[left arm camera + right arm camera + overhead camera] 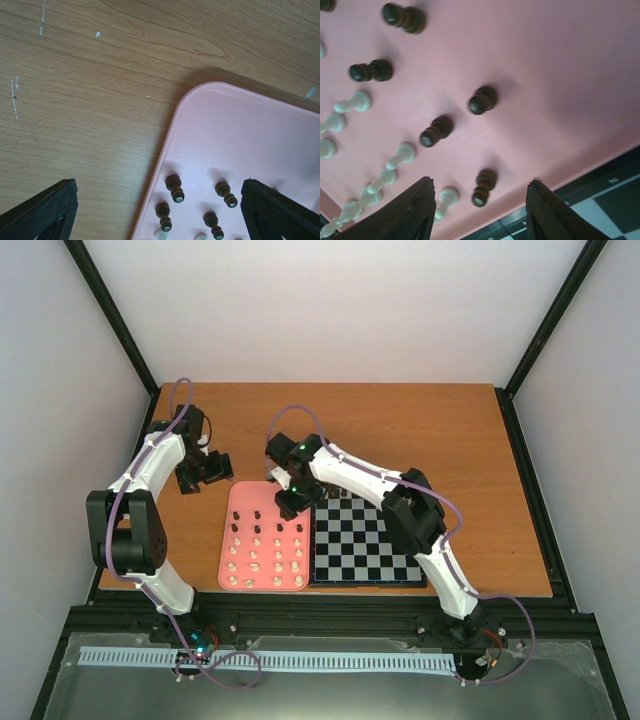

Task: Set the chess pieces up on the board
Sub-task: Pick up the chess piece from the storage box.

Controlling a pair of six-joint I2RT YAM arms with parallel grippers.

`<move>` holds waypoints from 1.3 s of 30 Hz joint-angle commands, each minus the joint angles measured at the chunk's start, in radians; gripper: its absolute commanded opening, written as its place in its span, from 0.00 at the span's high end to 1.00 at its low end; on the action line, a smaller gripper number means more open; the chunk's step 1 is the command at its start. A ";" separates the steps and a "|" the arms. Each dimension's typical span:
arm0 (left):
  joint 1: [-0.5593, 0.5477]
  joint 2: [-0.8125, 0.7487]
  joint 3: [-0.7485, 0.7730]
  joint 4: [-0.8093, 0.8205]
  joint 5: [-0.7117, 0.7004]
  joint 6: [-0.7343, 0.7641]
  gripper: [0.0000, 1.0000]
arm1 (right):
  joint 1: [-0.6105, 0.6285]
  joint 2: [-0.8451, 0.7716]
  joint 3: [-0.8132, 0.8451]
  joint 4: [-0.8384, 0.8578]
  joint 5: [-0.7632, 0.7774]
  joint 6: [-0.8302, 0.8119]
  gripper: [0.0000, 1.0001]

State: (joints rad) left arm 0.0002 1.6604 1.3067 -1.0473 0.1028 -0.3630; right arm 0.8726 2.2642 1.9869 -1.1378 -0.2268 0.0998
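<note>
The robot's right gripper has the dark piece (483,188) nearest the board centred between its open fingers, so it should keep going down and close around the dark piece's body (485,180).
The chess pieces stand in rows on a pink tray (245,498): dark ones (258,514) at the far end, cream ones (254,566) nearer. The board (370,550) lies to the tray's right with a few dark pieces showing at its far edge. My right gripper (481,182) hangs open over the tray's right side. A dark piece (484,186) stands between its fingers with a gap on each side, and a cream piece (445,200) is by the left finger. My left gripper (159,182) is wide open above the tray's far-left corner, over several dark pieces (174,186).
Bare wooden table (420,435) stretches behind the tray and board. The board's black border (615,205) shows at the lower right of the right wrist view. Black frame posts and white walls close in the table.
</note>
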 commanded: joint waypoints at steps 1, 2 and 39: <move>0.001 -0.004 0.035 0.004 0.016 0.003 0.00 | 0.040 0.024 0.019 -0.044 -0.021 -0.031 0.51; 0.001 -0.004 0.032 0.006 0.018 0.004 0.00 | 0.044 0.027 0.010 -0.045 -0.024 -0.032 0.51; 0.000 -0.021 -0.005 0.026 0.037 0.005 0.00 | 0.051 0.073 -0.012 -0.074 0.059 -0.008 0.91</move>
State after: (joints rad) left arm 0.0002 1.6573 1.2980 -1.0378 0.1280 -0.3630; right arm 0.9188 2.3276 1.9392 -1.1908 -0.1913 0.0967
